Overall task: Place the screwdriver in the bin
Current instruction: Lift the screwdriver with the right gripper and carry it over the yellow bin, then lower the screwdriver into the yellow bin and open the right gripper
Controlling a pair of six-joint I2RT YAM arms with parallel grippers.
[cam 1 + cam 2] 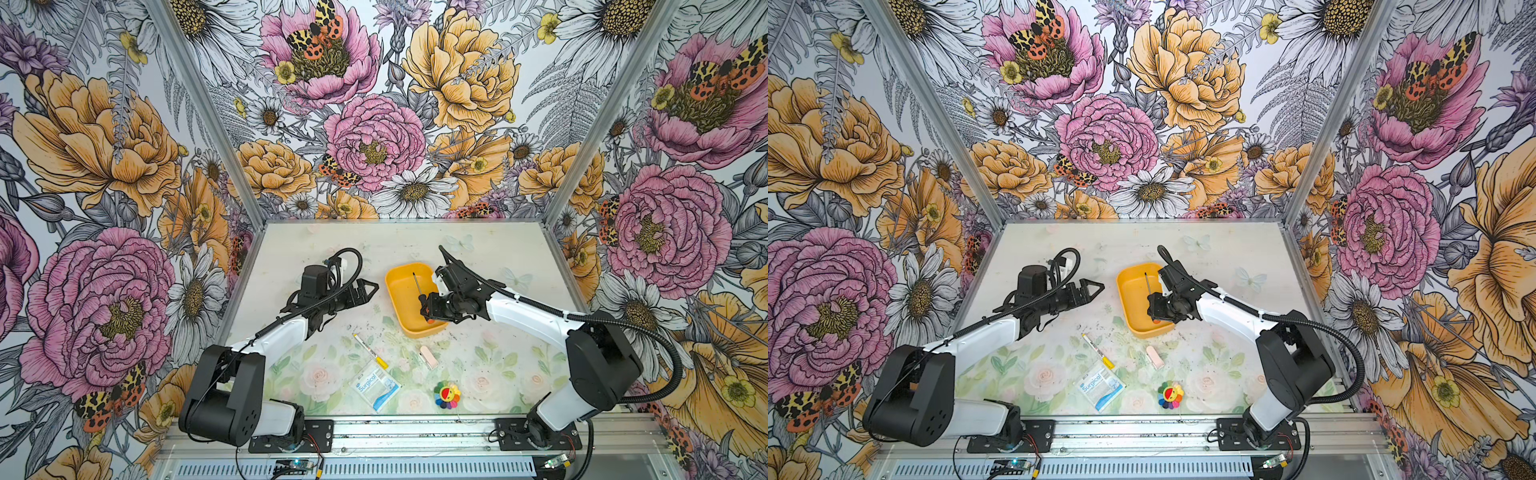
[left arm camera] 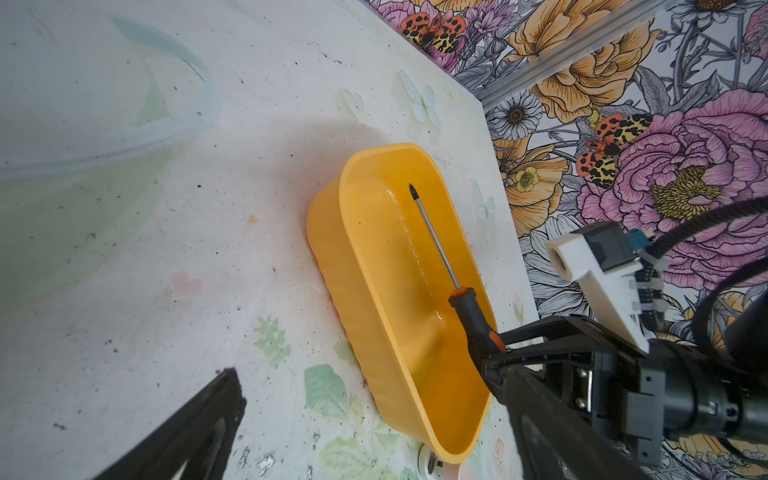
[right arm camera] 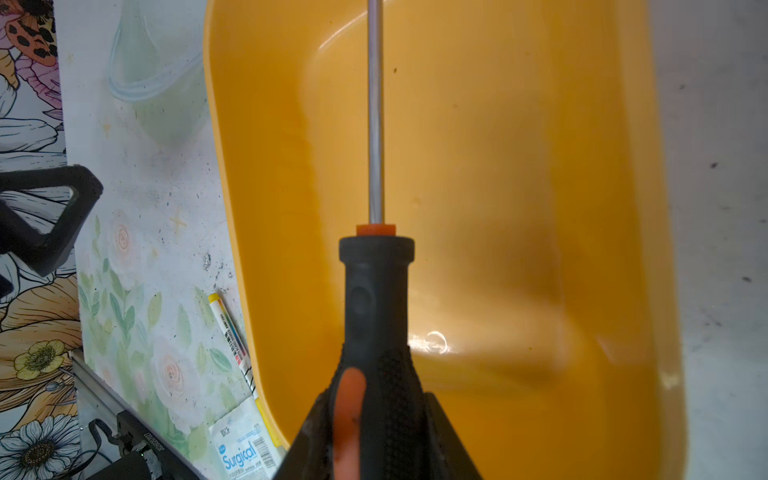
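My right gripper should keep lowering the screwdriver until it gets near the bottom of the bin (image 1: 407, 301), as it points along the bin's length, inside the bin's rim.
The yellow-orange bin (image 1: 403, 299) (image 1: 1131, 303) sits mid-table. My right gripper (image 1: 428, 308) (image 1: 1152, 306) (image 3: 374, 411) is shut on the black-and-orange handle of the screwdriver (image 1: 416, 284) (image 1: 1148, 284) (image 3: 376, 291). The screwdriver hangs over the bin (image 3: 519, 208), its thin shaft pointing along the bin toward the far end. In the left wrist view the screwdriver (image 2: 436, 245) lies about level with the bin's (image 2: 374, 270) rim; contact with the floor is unclear. My left gripper (image 1: 368, 289) (image 1: 1092, 289) (image 2: 365, 374) is open and empty, just left of the bin.
On the near half of the table lie a white pen with a yellow end (image 1: 370, 351), a Surgical packet (image 1: 379, 388), a small pink-white block (image 1: 429, 357) and a rainbow flower toy (image 1: 446, 395). Flowered walls close in the back and both sides.
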